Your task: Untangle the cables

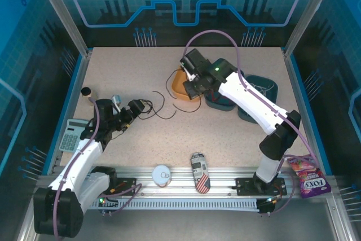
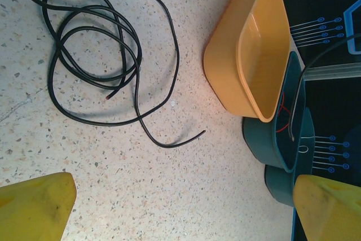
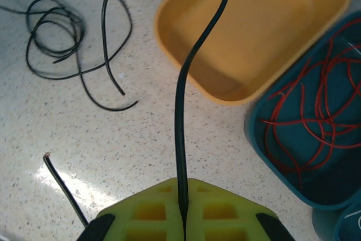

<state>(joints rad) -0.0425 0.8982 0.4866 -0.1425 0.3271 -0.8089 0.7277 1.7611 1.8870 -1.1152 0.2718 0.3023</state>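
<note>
My right gripper is holding the black cable free of the tangle, but its loose ends (image 3: 122,92) are outside the orange bin (image 3: 265,26), so I keep moving until both hang inside.
A loose tangle of black cables (image 2: 96,55) lies on the speckled table, also seen as black cables (image 3: 56,38) and black cables (image 1: 158,105). My left gripper (image 2: 180,213) hangs open just short of them, with bare table between its yellow fingertips (image 2: 34,207). My right gripper (image 3: 183,196) is shut on one black cable (image 3: 180,111), which rises from the jaws and arcs over the orange bin (image 3: 254,26). In the top view the right gripper (image 1: 189,80) hovers by the orange bin (image 1: 180,83). Red cables (image 3: 316,105) lie in a teal bin (image 3: 271,156).
A second teal bin (image 1: 256,91) stands to the right of the first. A calculator (image 1: 72,134) and a small dark knob (image 1: 86,91) sit at the table's left side. A can (image 1: 198,172), a white disc (image 1: 161,174) and a candy bag (image 1: 307,176) rest near the front rail.
</note>
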